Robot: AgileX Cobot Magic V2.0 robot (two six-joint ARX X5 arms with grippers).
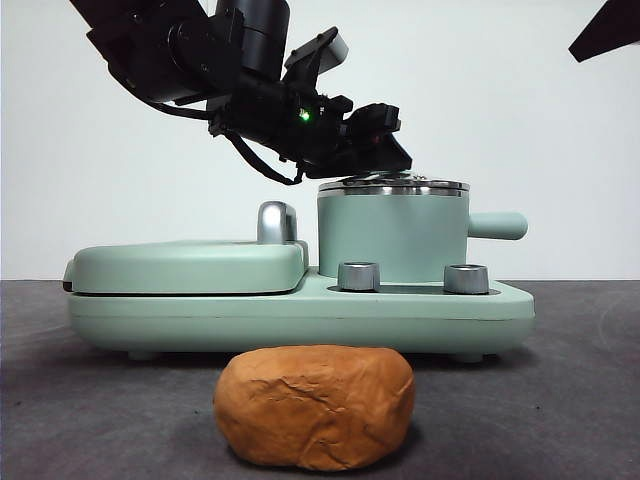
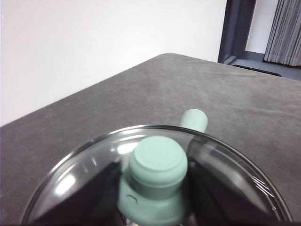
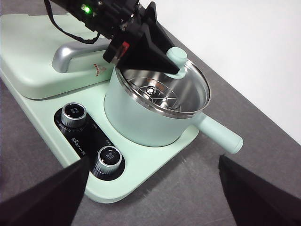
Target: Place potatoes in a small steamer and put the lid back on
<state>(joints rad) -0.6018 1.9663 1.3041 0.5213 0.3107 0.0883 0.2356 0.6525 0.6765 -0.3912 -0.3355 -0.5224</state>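
My gripper will lower the potato [image 1: 314,408] into the small steamer. The wire rack [image 3: 166,100] is deep inside the steamer, so the potato will end up fully below the steamer's steel rim.
The small steamer [image 1: 392,238] stands on the right of a mint-green cooker base; it also shows in the right wrist view [image 3: 141,117]. The glass lid [image 1: 395,183] sits at the pot's steel rim. My left gripper [image 1: 385,150] reaches in from the upper left and is shut on the lid's green knob [image 2: 157,176], one jaw on each side. The right wrist view shows this grip [image 3: 175,60] and the lid [image 3: 188,96]. The potato [image 1: 315,405] lies on the grey table in front of the cooker. My right gripper [image 3: 153,162] is open and empty, above and in front of the pot.
The cooker base [image 1: 300,315] carries a flat griddle with its cover [image 1: 190,265] and chrome handle [image 1: 275,222] on the left. Two steel dials [image 1: 359,276] [image 1: 466,278] sit at its front. The pot's side handle [image 1: 497,226] sticks out to the right.
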